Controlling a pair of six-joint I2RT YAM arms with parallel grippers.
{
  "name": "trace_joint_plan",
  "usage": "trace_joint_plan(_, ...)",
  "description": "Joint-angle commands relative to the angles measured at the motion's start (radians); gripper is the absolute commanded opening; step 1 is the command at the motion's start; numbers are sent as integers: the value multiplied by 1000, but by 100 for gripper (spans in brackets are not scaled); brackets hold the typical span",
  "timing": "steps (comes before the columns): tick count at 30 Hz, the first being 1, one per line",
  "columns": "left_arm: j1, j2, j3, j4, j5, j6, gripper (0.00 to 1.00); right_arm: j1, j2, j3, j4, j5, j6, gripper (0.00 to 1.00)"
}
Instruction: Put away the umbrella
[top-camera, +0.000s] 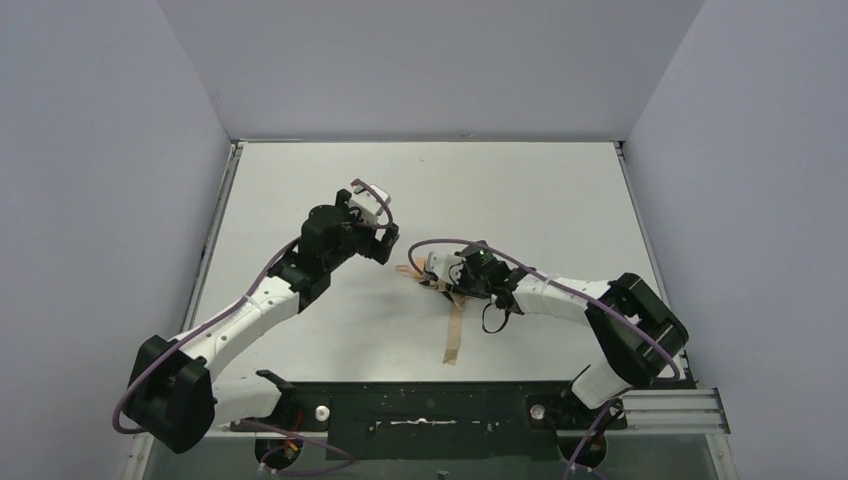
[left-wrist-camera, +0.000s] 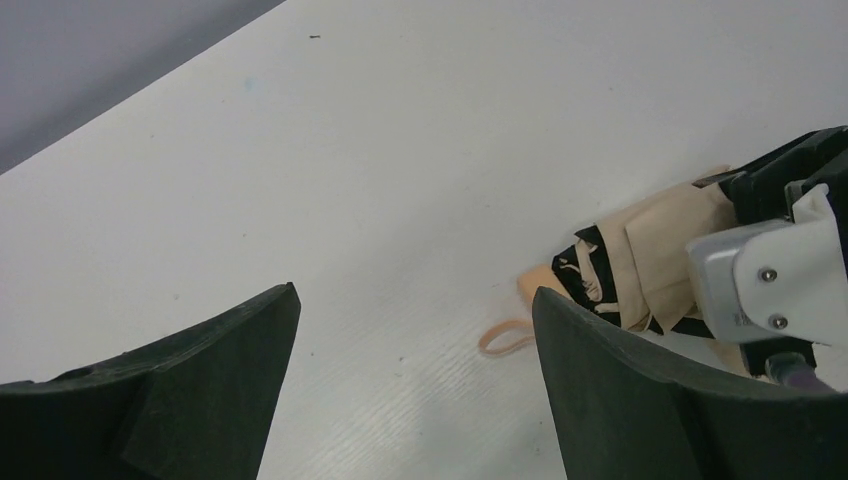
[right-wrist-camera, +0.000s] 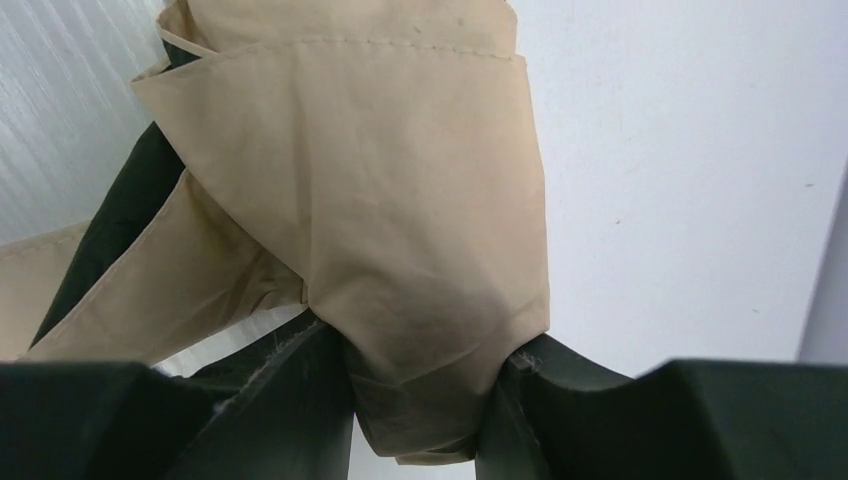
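Just my right gripper holds the tan umbrella's fabric (right-wrist-camera: 425, 215) together. My left gripper should grip the umbrella's folds (left-wrist-camera: 590, 268) near the small tan loop before my right gripper opens.
The tan umbrella (top-camera: 455, 325) lies crumpled on the white table (top-camera: 540, 200) near the middle, with a long strip of its fabric running toward the near edge. My right gripper (top-camera: 437, 275) is shut on a bunch of the tan fabric (right-wrist-camera: 400, 200), which fills the gap between its fingers (right-wrist-camera: 300, 400). My left gripper (top-camera: 388, 243) is open and empty, just left of the umbrella and apart from it. In the left wrist view, the umbrella's tan and black folds (left-wrist-camera: 650, 255) and a small tan loop (left-wrist-camera: 505, 338) lie beyond my right finger (left-wrist-camera: 640, 400). The shaft is hidden.
Grey walls (top-camera: 100, 150) enclose the table on three sides. A black base rail (top-camera: 430, 410) runs along the near edge between the arm mounts. The right arm's purple cable (top-camera: 450, 243) loops above the umbrella.
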Motion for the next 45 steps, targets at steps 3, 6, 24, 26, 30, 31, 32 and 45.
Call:
trace_joint_plan(3,37,119,112,-12,271,26,86,138,31,-123,154,199,-60,13)
trace_joint_plan(6,63,191,173,-59,407,46,86,193,40,-173,233,240,-67,13)
trace_joint_plan(24,79,545,394,-325,822,226,93,309,60,-301,410,291,-81,10)
trace_joint_plan(26,70,573,424,-373,826,264,93,310,60,-301,411,291,-82,10)
trace_joint_plan(30,46,637,477,-449,851,322,93,310,63,-300,409,292,-87,10)
trace_joint_plan(31,36,651,484,-460,853,330,93,311,64,-300,409,293,-88,10)
trace_joint_plan(32,26,664,492,-472,852,340,93,311,65,-300,409,294,-89,10)
trace_joint_plan(45,-31,800,548,-526,810,405,85,314,61,-296,403,286,-89,9)
